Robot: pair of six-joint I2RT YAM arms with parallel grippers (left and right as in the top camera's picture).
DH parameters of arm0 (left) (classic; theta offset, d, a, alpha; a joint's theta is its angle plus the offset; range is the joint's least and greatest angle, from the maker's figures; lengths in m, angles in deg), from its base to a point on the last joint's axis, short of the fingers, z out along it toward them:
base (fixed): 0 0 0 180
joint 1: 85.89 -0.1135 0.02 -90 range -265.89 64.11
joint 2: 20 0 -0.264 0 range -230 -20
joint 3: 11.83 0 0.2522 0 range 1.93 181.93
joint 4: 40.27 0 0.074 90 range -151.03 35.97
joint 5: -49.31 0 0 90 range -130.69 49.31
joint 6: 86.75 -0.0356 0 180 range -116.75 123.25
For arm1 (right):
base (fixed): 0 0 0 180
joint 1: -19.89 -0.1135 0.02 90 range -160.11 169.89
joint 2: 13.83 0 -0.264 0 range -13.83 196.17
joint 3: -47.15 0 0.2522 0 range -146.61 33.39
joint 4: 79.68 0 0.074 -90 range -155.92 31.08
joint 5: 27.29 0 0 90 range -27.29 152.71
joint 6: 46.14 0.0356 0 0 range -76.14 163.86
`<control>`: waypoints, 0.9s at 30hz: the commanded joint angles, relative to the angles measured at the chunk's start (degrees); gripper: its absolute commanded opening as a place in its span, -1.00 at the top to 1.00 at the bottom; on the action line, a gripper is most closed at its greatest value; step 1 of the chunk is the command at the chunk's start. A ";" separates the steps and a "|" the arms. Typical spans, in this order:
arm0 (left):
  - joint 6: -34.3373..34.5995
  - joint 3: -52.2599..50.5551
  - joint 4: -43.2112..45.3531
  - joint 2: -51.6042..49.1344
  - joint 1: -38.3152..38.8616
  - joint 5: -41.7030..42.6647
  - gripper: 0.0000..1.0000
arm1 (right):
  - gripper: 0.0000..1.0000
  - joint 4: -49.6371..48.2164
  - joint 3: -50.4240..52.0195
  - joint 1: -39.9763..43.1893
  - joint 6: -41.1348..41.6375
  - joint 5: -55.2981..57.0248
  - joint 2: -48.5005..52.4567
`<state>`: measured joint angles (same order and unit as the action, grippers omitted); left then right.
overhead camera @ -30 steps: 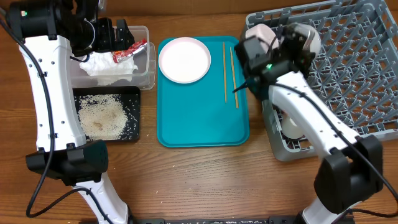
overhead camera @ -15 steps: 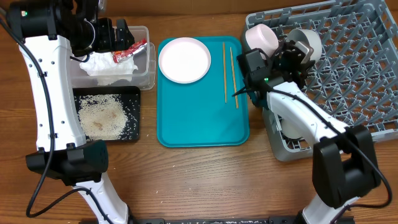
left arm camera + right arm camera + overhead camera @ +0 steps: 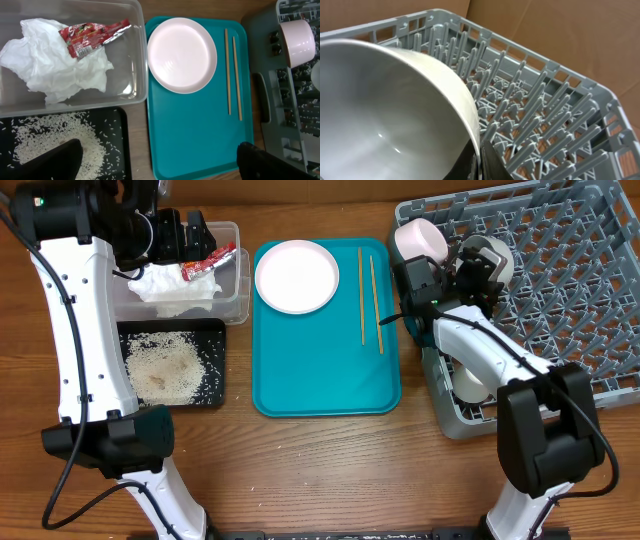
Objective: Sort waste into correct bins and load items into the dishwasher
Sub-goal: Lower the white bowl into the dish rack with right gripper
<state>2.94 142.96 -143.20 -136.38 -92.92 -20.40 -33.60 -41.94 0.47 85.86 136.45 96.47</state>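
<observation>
The white bowl [image 3: 497, 258] is hanging on edge above the pegs [image 3: 487, 85] next to the second white bowl, so my right gripper keeps bringing it down until the rack holds it up.
My right gripper [image 3: 476, 268] is shut on the rim of a white bowl [image 3: 498, 254] and holds it tilted over the far-left part of the grey dish rack [image 3: 580, 300]. In the right wrist view the fingers [image 3: 479, 160] pinch the bowl wall [image 3: 385, 110] above the pegs [image 3: 545, 110]. A light pink cup [image 3: 422, 240] stands in the rack's corner, and a small white cup [image 3: 470, 385] sits lower in the rack. The plate [image 3: 297, 276] and chopsticks [image 3: 370, 295] lie on the teal tray [image 3: 325, 370]. My left gripper [image 3: 185, 235] is open and empty above the clear tub [image 3: 235, 300].
The napkin [image 3: 45, 70] and the red wrapper [image 3: 92, 36] lie in the clear tub [image 3: 135, 50]. Rice [image 3: 50, 140] is heaped in the black tray [image 3: 122, 145] in front of it. The teal tray lies between the bins and the rack.
My right gripper has lowered the bowl towards the rack, and the wrist has turned. The left arm has not moved.
</observation>
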 commanded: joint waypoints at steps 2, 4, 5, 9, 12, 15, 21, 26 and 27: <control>0.35 0.44 0.09 0.02 0.31 -0.42 -1.00 | 0.93 -0.13 0.13 0.09 -0.48 -2.34 0.46; 0.33 0.44 0.09 0.02 0.31 -0.42 -1.00 | 0.93 -0.09 0.13 0.04 -0.48 -3.80 0.46; 0.33 0.44 0.09 0.02 0.31 -0.42 -1.00 | 0.92 0.11 0.13 0.04 -0.50 -4.55 0.46; 0.33 0.44 0.09 0.02 0.31 -0.42 -1.00 | 0.92 1.11 0.13 0.04 -0.48 -6.60 0.46; 0.33 0.44 0.09 0.02 0.31 -0.42 -1.00 | 0.92 1.46 0.13 -0.33 -0.50 -6.56 0.46; 0.33 0.44 0.09 0.02 0.31 -0.42 -1.00 | 0.93 2.21 0.13 -0.96 -0.48 -6.58 0.46; 0.33 0.44 0.09 0.02 0.31 -0.42 -1.00 | 0.93 4.52 0.13 -2.27 -0.48 -6.56 0.46; 0.33 0.44 0.09 0.02 0.31 -0.42 -1.00 | 0.83 5.77 0.11 -3.91 -0.50 -6.34 0.44; 0.33 0.44 0.09 0.02 0.31 -0.42 -1.00 | 0.71 5.95 0.11 -4.24 -0.50 -6.23 0.44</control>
<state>2.94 142.96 -143.20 -136.38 -92.92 -20.40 -28.07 -41.94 -2.99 86.12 131.42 96.47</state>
